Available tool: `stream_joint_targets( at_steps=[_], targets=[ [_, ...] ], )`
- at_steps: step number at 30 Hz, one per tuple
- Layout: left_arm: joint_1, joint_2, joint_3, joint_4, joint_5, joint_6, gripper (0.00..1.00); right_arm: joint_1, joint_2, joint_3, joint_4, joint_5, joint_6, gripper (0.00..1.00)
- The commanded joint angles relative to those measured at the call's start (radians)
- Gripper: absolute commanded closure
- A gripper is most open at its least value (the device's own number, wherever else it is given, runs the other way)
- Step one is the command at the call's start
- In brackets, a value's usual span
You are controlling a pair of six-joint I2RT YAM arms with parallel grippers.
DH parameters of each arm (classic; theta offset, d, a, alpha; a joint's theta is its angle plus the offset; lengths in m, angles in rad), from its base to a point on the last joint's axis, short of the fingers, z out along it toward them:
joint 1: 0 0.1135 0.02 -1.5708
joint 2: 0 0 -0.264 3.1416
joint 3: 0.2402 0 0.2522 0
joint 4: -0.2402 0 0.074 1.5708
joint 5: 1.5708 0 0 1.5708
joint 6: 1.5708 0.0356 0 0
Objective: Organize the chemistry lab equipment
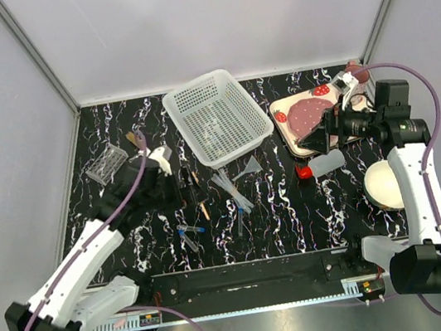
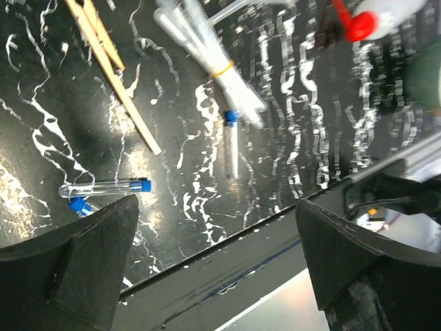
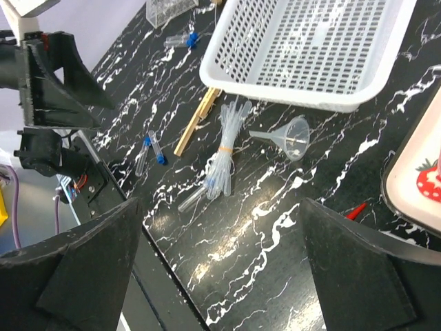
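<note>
The long wooden clamp's front end (image 1: 205, 211) clears the banded bundle, so I go on lowering my left gripper until its open fingers straddle the clamp's body (image 2: 134, 112) before closing.
Three blue-capped tubes (image 1: 191, 231) lie near the front edge; the left wrist view shows two (image 2: 105, 187) beside my left finger and another (image 2: 231, 143) farther out. A long wooden clamp and a banded bundle of clear tubes (image 1: 229, 189) lie mid-table. The clear funnel (image 1: 247, 166) lies on its side by the basket. The red-capped squeeze bottle (image 1: 320, 166) lies to the right. The clear tube rack (image 1: 107, 162) stands far left. My left gripper (image 1: 178, 181) is open and empty above the wooden clamp. My right gripper (image 1: 314, 139) is open and empty over the tray's edge.
A white mesh basket (image 1: 217, 116) sits at the back centre. The strawberry-print tray (image 1: 284, 113) with a pink plate is at the back right, a pink mug (image 1: 354, 73) behind it. A cream bowl (image 1: 383, 184) sits by the right arm.
</note>
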Motion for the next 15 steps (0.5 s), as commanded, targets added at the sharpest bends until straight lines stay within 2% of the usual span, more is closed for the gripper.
stream_joint_targets(
  at_steps=[1, 6, 15],
  targets=[
    [-0.057, 0.102, 0.021, 0.012, -0.184, -0.015, 0.01, 0.004, -0.016, -0.064, 0.002, -0.006, -0.061, 0.00],
    [-0.102, 0.266, 0.038, 0.019, -0.251, -0.008, 0.01, 0.004, -0.074, -0.146, 0.078, -0.002, -0.050, 0.00],
    [-0.109, 0.407, 0.049, 0.104, -0.326, -0.073, 0.06, 0.004, -0.099, -0.270, 0.173, 0.040, -0.019, 0.00]
  ],
)
